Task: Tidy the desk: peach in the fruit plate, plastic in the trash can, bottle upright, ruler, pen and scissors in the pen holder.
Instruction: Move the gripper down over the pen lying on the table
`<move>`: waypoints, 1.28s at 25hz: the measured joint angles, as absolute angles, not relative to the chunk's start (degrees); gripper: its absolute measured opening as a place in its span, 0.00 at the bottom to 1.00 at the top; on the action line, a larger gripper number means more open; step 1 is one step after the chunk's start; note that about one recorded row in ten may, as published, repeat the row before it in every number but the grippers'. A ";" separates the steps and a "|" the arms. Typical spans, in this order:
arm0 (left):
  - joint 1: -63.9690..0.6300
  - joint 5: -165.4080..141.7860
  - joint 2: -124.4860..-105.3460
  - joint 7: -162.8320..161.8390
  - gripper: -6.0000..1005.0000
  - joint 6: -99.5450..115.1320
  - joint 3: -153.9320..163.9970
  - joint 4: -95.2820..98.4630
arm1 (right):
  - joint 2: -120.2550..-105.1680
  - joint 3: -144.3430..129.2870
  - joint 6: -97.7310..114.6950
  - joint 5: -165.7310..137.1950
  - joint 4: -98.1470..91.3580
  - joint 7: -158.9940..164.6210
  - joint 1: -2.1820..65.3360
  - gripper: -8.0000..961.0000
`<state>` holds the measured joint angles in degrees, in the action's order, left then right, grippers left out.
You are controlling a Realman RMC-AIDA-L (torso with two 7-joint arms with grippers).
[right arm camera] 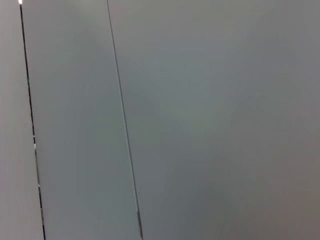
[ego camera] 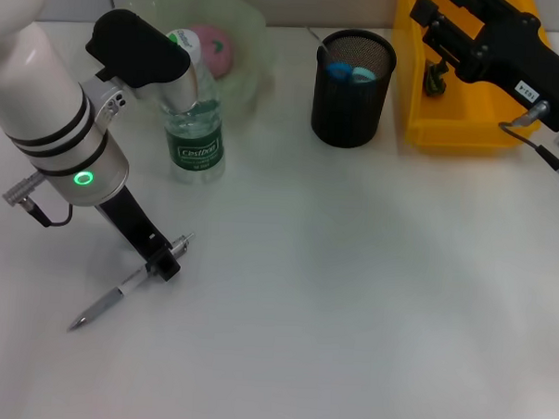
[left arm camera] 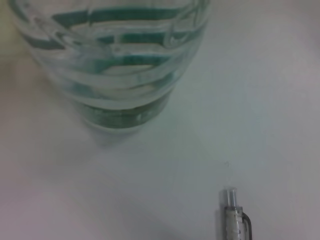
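Next, I close my left gripper at the pen (ego camera: 139,279), because its fingers are still part open and already down at the table near the pen's clicker end (ego camera: 184,242) while the pen lies flat.
A silver pen (ego camera: 118,298) lies slanted on the white desk at the front left. My left gripper (ego camera: 169,262) is down at its upper end and part open; the pen's clicker end (left arm camera: 232,210) shows in the left wrist view. Just behind stands the clear bottle (ego camera: 196,122), upright with a green label (left arm camera: 120,75). The pink peach (ego camera: 212,47) rests in the clear fruit plate (ego camera: 254,41). The black mesh pen holder (ego camera: 352,92) holds the blue scissors handles (ego camera: 350,72). My right gripper (ego camera: 437,73) hangs over the yellow trash can (ego camera: 455,124). Ruler and plastic are out of view.
The bottle stands close to the left arm's forearm (ego camera: 56,116). The right arm (ego camera: 518,62) covers much of the trash can at the back right. White desk surface (ego camera: 368,297) spreads across the middle and front. The right wrist view shows only a plain grey surface (right arm camera: 200,120).
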<state>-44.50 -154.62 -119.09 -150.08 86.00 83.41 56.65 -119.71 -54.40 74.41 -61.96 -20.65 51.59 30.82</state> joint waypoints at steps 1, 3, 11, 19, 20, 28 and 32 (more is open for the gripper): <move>-44.54 -154.64 -119.09 -150.08 0.61 86.01 83.41 56.58 | -119.71 -54.40 74.41 -61.96 -20.66 51.59 30.84 0.63; -44.77 -154.69 -119.09 -150.07 0.61 86.02 83.41 56.36 | -119.70 -54.40 74.32 -61.96 -20.66 51.59 30.86 0.63; -45.40 -154.77 -119.09 -149.88 0.59 86.12 83.56 55.89 | -119.70 -54.40 73.82 -61.96 -20.66 51.59 31.00 0.63; -45.47 -154.77 -119.09 -149.70 0.48 85.85 84.30 56.08 | -119.70 -54.40 73.75 -61.95 -20.66 51.59 31.07 0.63; -45.47 -154.77 -119.09 -149.64 0.46 85.82 84.36 56.08 | -119.70 -54.40 73.75 -61.94 -20.66 51.59 31.10 0.63; -45.45 -154.77 -119.09 -149.50 0.19 85.55 84.37 56.01 | -119.70 -54.40 73.64 -61.79 -20.66 51.59 31.52 0.63; -45.44 -154.77 -119.09 -149.38 0.18 85.52 84.49 55.99 | -119.70 -54.40 73.46 -61.78 -20.65 51.59 31.57 0.63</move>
